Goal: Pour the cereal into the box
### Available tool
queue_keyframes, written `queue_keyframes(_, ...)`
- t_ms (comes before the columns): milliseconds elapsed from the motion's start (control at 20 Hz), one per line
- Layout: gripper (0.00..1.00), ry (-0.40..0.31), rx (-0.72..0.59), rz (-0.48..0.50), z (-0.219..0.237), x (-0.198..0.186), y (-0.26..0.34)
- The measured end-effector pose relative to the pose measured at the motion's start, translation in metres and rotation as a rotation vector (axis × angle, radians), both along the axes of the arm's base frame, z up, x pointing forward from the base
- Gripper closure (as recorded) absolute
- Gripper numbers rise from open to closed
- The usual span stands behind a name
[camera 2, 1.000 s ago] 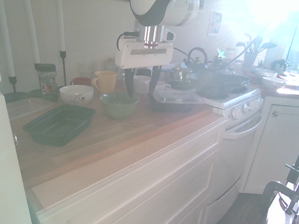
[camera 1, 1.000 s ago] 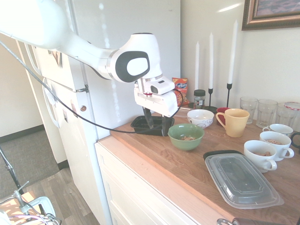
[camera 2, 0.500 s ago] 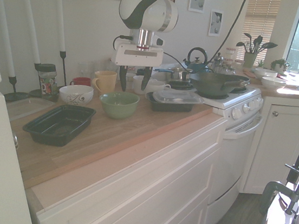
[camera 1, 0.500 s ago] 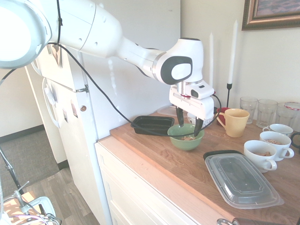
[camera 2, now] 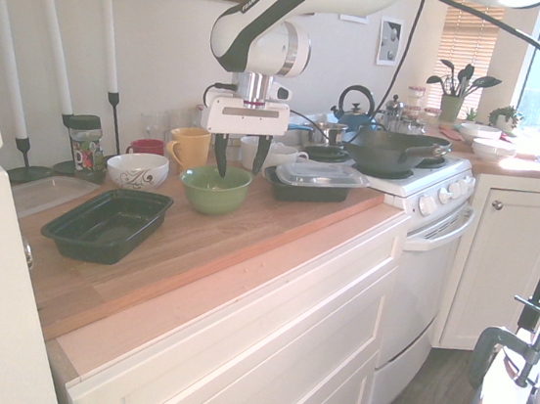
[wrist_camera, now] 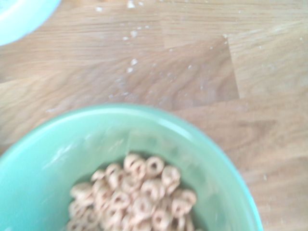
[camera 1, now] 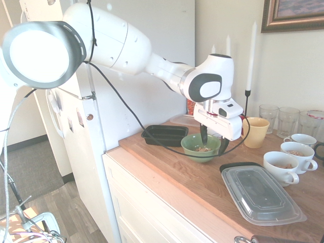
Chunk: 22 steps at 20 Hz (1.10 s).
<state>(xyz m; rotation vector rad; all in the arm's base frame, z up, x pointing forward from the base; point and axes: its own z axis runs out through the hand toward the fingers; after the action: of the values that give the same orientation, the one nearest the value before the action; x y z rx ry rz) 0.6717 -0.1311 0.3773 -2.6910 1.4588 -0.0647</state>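
I expect the cereal (wrist_camera: 132, 204) to tumble out and leave just crumbs behind when I pour, because loose, separate rings (wrist_camera: 154, 166) are piled up in the green bowl.
The cereal (camera 1: 203, 149) is a small heap of tan rings (wrist_camera: 139, 197) in the bottom of a green bowl (camera 1: 195, 151) (camera 2: 214, 191) (wrist_camera: 202, 149) on the wooden counter. The box (camera 1: 164, 135) (camera 2: 108, 224), a shallow black tray, sits empty on the counter beside the bowl, towards the fridge. My gripper (camera 1: 213, 141) (camera 2: 240, 162) hangs open and points down at the bowl's rim on the side away from the box. One finger is over the bowl's inside and the other outside it. Nothing is held.
A yellow mug (camera 1: 254, 131) (camera 2: 190, 145) and a white patterned bowl (camera 2: 137, 169) stand behind the green bowl. A container with a clear lid (camera 1: 260, 195) (camera 2: 314, 180), white cups (camera 1: 283, 167), glasses (camera 1: 288, 120) and candlesticks (camera 2: 110, 104) crowd the counter. A stove (camera 2: 420, 181) adjoins it.
The gripper has swung from above the counter's front edge across to the green bowl and come down to its rim. It has stayed open.
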Motion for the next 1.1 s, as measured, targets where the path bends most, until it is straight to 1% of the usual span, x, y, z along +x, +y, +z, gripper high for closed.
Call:
queue_keyframes(150,0.00,0.024,-0.029,0.025,-0.017,0.015,0.002)
queue_keyframes(200,1.00,0.030,-0.033,0.029,-0.023,0.019,0.003)
queue_keyframes(350,1.00,0.043,-0.037,0.033,-0.036,0.031,0.002)
queue_keyframes(550,1.00,0.044,-0.042,0.032,-0.036,0.040,-0.001)
queue_keyframes(1100,1.00,0.063,-0.041,0.029,-0.043,0.047,0.010)
